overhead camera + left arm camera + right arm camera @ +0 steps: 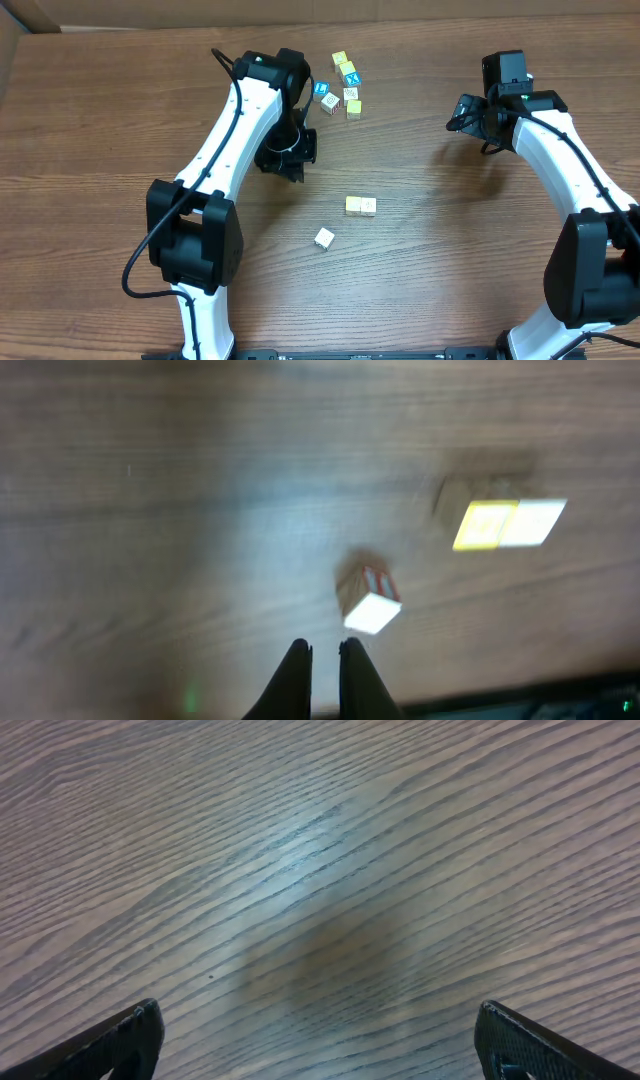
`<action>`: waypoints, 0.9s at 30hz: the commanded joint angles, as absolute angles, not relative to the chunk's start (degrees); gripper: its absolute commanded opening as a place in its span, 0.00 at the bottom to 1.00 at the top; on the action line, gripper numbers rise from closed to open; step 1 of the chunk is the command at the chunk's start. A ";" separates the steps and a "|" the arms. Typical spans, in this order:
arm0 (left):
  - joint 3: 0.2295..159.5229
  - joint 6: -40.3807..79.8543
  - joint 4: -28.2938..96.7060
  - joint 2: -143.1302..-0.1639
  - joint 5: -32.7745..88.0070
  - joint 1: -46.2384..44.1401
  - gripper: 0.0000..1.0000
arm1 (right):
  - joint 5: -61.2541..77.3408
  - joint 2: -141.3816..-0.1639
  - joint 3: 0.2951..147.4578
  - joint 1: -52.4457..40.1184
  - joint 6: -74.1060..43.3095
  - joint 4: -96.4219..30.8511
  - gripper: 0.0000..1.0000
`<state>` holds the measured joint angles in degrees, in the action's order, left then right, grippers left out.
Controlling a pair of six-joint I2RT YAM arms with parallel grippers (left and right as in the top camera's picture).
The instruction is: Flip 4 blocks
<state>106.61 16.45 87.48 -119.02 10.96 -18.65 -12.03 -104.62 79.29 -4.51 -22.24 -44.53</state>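
Note:
The lone cream block (324, 239) is crooked and away from the yellow block. So next my left gripper pushes it straight and right up next to the yellow block.
My left gripper (296, 168) hovers over bare wood left of centre, and in the left wrist view its gripper (325, 652) is shut with nothing between the tips. A cream block with a reddish side (368, 598) lies just beyond the tips and lies apart from the other blocks (324, 238) seen from overhead. A yellow block (353, 205) and a cream block (368, 206) sit side by side, blurred in the wrist view as the yellow (485, 525) and the pale one (533, 522). A blue block with a white letter (322, 89) rests at the back. My right gripper (465, 112) is open, empty and far off.
A cluster at the back middle holds a blue cube marked X (349, 76), yellow cubes (340, 59) (354, 108) and cream cubes (351, 94) (331, 101). The right gripper (320, 1040) shows only wood grain between its fingers.

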 commanded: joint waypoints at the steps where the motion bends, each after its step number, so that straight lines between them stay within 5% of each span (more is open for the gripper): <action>1: 106.98 14.72 90.26 -116.77 11.86 -20.80 0.04 | -12.58 -102.96 80.49 -4.36 -22.04 -44.21 1.00; 12: 100.60 15.33 94.98 -115.85 10.07 -30.46 0.04 | -12.58 -102.96 80.49 -4.36 -22.04 -44.21 1.00; 27: 64.14 36.53 66.04 -88.20 5.67 -33.12 0.04 | -12.58 -102.96 80.49 -4.36 -22.04 -44.21 1.00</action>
<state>69.82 30.00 68.49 -89.03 7.25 -33.30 -12.01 -104.62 79.29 -4.54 -22.22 -44.60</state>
